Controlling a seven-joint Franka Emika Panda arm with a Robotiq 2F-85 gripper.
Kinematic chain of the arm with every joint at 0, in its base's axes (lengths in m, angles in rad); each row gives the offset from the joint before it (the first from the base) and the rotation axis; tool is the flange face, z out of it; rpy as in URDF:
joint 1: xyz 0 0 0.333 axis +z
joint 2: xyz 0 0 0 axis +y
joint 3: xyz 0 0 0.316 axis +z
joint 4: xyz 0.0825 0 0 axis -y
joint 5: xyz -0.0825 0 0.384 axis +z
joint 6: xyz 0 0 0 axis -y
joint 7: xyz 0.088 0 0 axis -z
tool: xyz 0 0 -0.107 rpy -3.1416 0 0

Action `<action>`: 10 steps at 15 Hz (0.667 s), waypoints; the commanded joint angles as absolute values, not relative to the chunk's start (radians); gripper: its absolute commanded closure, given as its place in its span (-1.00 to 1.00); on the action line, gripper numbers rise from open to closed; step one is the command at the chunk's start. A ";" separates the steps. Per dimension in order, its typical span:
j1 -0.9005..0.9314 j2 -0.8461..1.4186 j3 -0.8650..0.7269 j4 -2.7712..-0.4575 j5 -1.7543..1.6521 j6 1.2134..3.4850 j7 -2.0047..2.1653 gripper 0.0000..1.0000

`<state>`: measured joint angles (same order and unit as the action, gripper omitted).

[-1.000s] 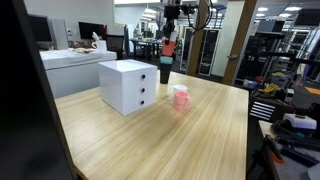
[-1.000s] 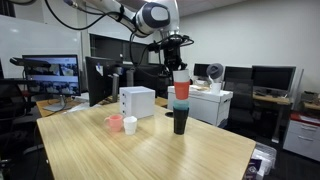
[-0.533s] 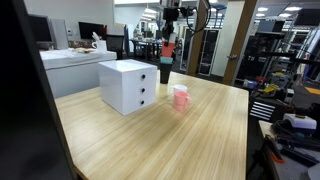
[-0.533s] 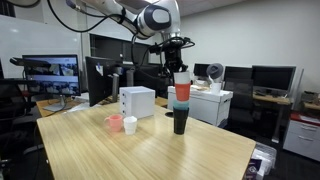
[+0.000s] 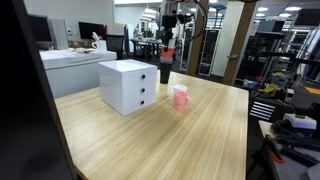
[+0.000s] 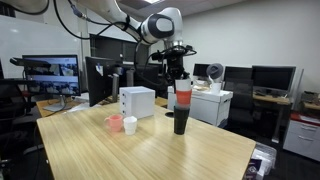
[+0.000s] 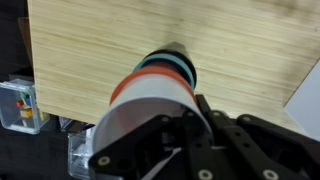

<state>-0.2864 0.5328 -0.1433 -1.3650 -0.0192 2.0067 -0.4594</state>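
Note:
My gripper should continue to move straight down until the stack settles and then let go, because the white cup hangs upright and lined up with the black cup (image 6: 181, 121) below.
My gripper (image 6: 180, 76) (image 5: 167, 30) hangs over the far part of the wooden table and is shut on the rim of a white cup (image 6: 183, 88). That cup tops a nested stack with an orange-red cup (image 6: 182, 98) (image 5: 167, 48) and a teal one below it. The stack stands in or just above a black cup (image 6: 180, 122) (image 5: 165, 72) on the table; I cannot tell whether it rests there. In the wrist view the white cup (image 7: 150, 125) fills the middle, with the gripper (image 7: 185, 120) pinching its wall and one black finger (image 7: 212, 125) outside it.
A white drawer box (image 5: 128, 85) (image 6: 137, 101) stands on the table (image 5: 190, 140) beside the stack. A pink cup (image 5: 180, 97) (image 6: 115, 123) and a small white cup (image 6: 130, 125) sit near it. Desks, monitors and shelving surround the table.
The gripper has come down a little with the cup stack toward the black cup, and the wrist has turned slightly.

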 commanded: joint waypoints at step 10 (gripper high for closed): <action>-0.300 0.594 -0.108 -1.323 -0.012 1.926 -0.442 0.97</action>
<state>-0.2863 0.5805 -0.1256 -1.3394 -0.0187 1.9589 -0.4591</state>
